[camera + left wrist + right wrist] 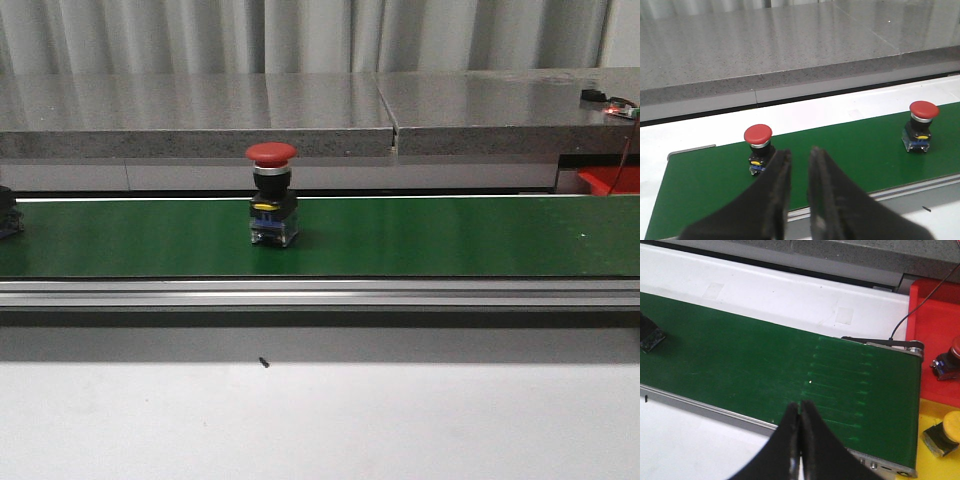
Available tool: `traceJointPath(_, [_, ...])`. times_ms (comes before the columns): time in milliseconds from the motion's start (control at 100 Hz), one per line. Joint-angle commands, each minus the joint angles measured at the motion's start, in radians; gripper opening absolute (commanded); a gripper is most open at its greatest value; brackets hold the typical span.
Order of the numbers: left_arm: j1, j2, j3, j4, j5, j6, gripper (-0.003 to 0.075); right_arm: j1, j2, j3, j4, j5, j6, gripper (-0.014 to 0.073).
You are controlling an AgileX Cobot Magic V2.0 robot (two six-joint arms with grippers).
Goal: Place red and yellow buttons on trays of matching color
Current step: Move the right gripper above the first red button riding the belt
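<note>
I can see the farther red button past my left gripper and the red tray (600, 179) near my right gripper, so next I take that button (273, 200) with my right gripper.
A red button (272, 195) stands upright on the green belt (450, 235) in the front view. It is also in the left wrist view, as the farther red button (921, 125). A second red button (758, 147) stands near the belt's left end, just beyond my left gripper (799, 156), which is open and empty above the belt's near edge. My right gripper (800, 410) is shut and empty over the belt's near rail. One red button (949, 360) lies in the red tray (935, 310). A yellow button (942, 432) lies in the yellow tray (940, 467).
A grey stone counter (300, 110) runs behind the belt. Cut off at the picture's left edge is a dark object (8, 212) on the belt. A metal rail (320, 292) borders the belt's front, with white tabletop (320, 420) below. A black cable (902, 322) crosses near the red tray.
</note>
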Motion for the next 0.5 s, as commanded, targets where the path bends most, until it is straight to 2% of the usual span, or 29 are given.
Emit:
traceJointPath(0, [-0.003, 0.004, -0.023, -0.026, -0.066, -0.003, -0.002, 0.001, -0.008, -0.025, 0.015, -0.058, -0.009, -0.0068])
traceJointPath(170, [-0.003, 0.006, -0.023, -0.026, -0.062, -0.003, -0.002, 0.001, -0.006, -0.025, 0.084, -0.031, -0.009, -0.0062])
traceJointPath(240, [-0.003, 0.006, -0.023, -0.026, -0.062, -0.003, -0.002, 0.001, -0.006, -0.026, 0.115, -0.006, -0.009, -0.0023])
traceJointPath(310, [-0.003, 0.006, -0.023, -0.026, -0.062, -0.003, -0.002, 0.001, -0.006, -0.026, 0.124, 0.008, -0.009, 0.008])
traceJointPath(490, [-0.003, 0.006, -0.023, -0.026, -0.062, -0.003, -0.002, 0.002, -0.003, -0.03, 0.126, 0.009, -0.01, 0.0478])
